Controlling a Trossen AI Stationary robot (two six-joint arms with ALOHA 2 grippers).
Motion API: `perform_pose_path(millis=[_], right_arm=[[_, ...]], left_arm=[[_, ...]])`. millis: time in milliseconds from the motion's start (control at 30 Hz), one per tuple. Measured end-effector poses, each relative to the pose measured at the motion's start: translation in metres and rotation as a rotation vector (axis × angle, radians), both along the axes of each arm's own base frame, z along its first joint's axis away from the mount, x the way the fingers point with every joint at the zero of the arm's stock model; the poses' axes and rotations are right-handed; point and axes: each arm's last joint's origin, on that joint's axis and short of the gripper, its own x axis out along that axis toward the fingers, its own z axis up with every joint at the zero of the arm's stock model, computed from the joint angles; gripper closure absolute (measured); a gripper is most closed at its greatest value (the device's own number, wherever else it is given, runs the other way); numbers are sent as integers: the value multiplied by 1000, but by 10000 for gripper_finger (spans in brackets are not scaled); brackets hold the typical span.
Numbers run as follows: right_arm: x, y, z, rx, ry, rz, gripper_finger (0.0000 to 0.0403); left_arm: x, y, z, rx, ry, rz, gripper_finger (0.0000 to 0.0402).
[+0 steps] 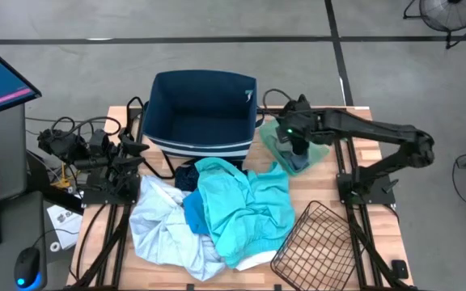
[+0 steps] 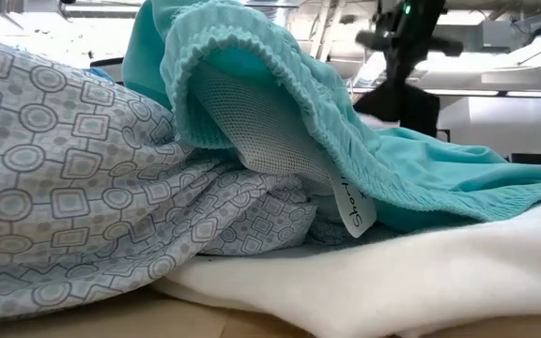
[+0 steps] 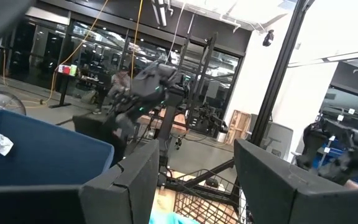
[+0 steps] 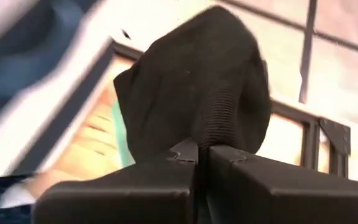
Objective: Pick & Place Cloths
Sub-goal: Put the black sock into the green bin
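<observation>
The black cloth is hanging over the pale green tray, away from the turquoise garment. My right gripper should go on moving down until the cloth rests inside the tray, then let go.
A heap of cloths lies on the table's middle: a turquoise garment on top, a pale blue-white patterned one to its left, a navy one by the bin, and a white one underneath. My right gripper hovers right of the navy bin and is shut on a black sock above a pale green bin. My left gripper stays open at the table's left side, touching nothing. My right gripper pinches the black sock between its two shut fingers, at a ribbed bunched part right at the fingertips. The fingers come from above, pointing down. The cloth bulges out beyond them and hangs below the gripper; whether its lower end touches the pale green bin is hidden.
The navy bin with white stripes stands open at the table's far middle. A black wire mesh basket lies tipped at the near right. Cables and the left arm crowd the left edge.
</observation>
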Motion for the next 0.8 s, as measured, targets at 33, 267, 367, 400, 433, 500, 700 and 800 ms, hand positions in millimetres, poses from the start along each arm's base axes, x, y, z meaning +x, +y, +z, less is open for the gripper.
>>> perform_pose_path(millis=[33, 267, 367, 400, 433, 500, 700, 800], right_arm=[[1, -4, -8, 24, 24, -11, 403], [10, -24, -62, 247, 155, -45, 403], [15, -26, -75, 323, 181, -44, 403], [17, -26, -78, 347, 191, -41, 403], [18, -26, -82, 369, 203, -40, 403], [21, -28, -88, 395, 219, -50, 403], [24, -36, -102, 449, 254, -91, 386], [23, -36, -98, 447, 257, -79, 353]], left_arm=[[0, 0, 0, 0, 0, 0, 211], [0, 0, 0, 0, 0, 0, 211], [0, 0, 0, 0, 0, 0, 211], [0, 0, 0, 0, 0, 0, 211], [0, 0, 0, 0, 0, 0, 211], [0, 0, 0, 0, 0, 0, 211], [0, 0, 0, 0, 0, 0, 211], [0, 0, 0, 0, 0, 0, 211]])
